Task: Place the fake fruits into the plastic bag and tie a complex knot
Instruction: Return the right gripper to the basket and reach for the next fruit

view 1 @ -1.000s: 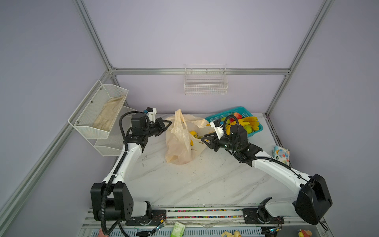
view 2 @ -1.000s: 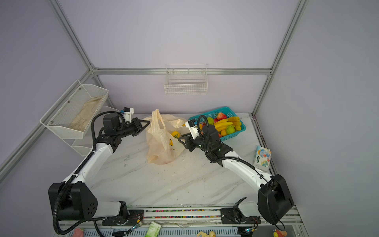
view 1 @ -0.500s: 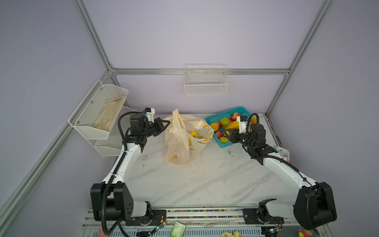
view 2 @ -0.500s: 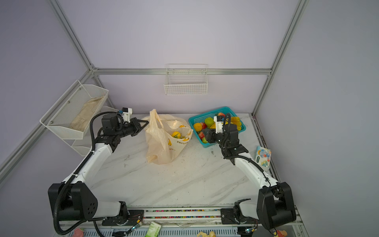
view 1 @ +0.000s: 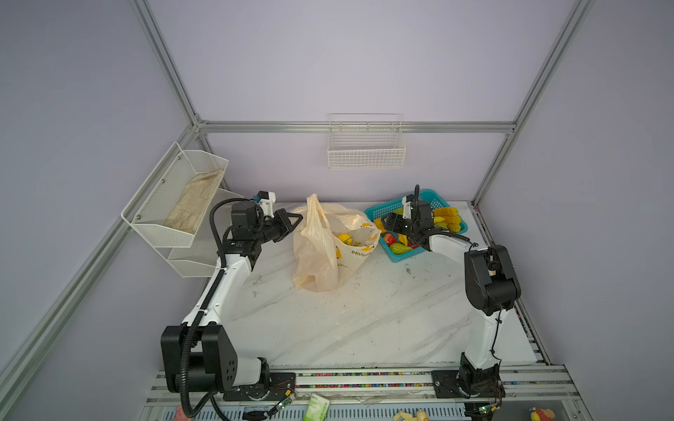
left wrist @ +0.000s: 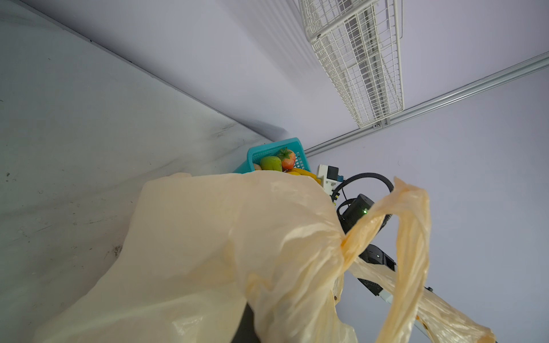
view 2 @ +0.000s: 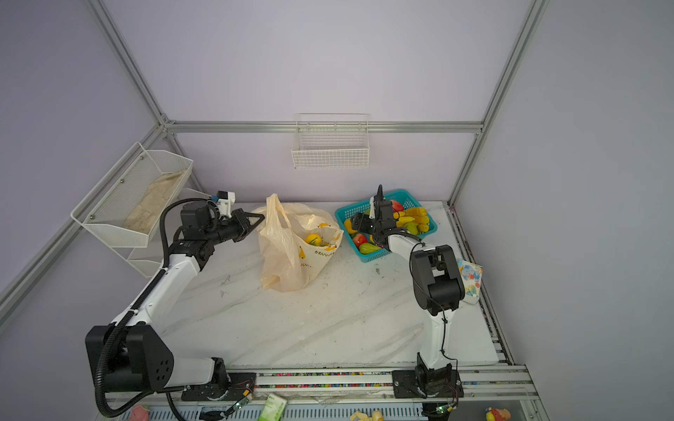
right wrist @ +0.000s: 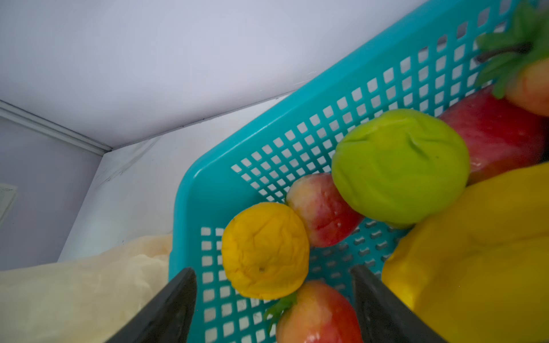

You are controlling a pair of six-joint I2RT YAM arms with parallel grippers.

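I should continue to move my right gripper down until its fingers are on both sides of the yellow round fruit. The fruit lies within the span of those fingers, a gap away from the basket's side.
The cream plastic bag stands open mid-table in both top views, a yellow fruit inside. One handle loop stands free, and no knot is in view. My left gripper is shut on the bag's left rim; bag film hides its jaws in the left wrist view. More fake fruits fill the teal basket: bananas and a green pear. My right gripper hangs open over the basket's left end, its fingers either side of a yellow round fruit and a strawberry, touching neither.
A white wire basket hangs on the back wall. A mesh shelf with a cloth stands at the left wall. A colourful packet lies at the table's right edge, behind the right arm.
My right gripper has drawn back from the bag's mouth to the basket and its jaws have stayed open. The left gripper and bag have held still.
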